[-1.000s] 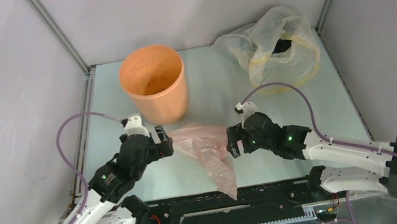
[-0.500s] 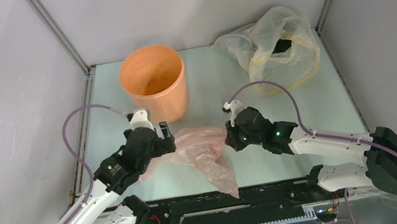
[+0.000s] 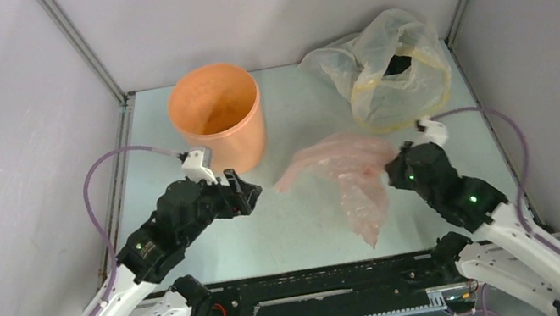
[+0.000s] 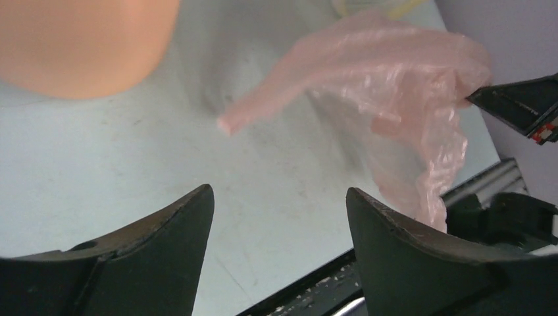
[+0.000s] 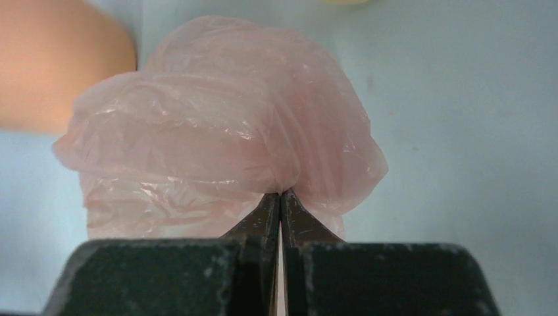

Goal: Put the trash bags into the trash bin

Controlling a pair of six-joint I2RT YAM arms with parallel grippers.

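Note:
The robot's right gripper is holding the pale pink trash bag by its edge [image 3: 382,155] farthest from the trash bin, so the left gripper needs to grab the bag's hanging end [image 3: 370,233].
The pale pink trash bag [image 3: 347,168] hangs lifted off the table at centre right, pinched at its right edge by my right gripper [image 3: 394,164], which is shut on it. In the right wrist view the bag [image 5: 224,138] bunches just above the closed gripper [image 5: 281,194]. The orange trash bin [image 3: 219,125] stands upright at the back left, its opening showing nothing inside. My left gripper [image 3: 248,191] is open in front of the bin, left of the bag and apart from it. The left wrist view shows its fingers [image 4: 177,230] spread over bare table, with the bag [image 4: 388,92] beyond.
A larger clear yellowish plastic bag [image 3: 390,66] with dark contents lies at the back right corner. Grey enclosure walls [image 3: 13,125] close in both sides and the back. A black rail [image 3: 323,284] runs along the near table edge between the arm bases.
My right gripper closed on the pink bag, then pulled it up and to the right. The left gripper moved slightly right and stayed open.

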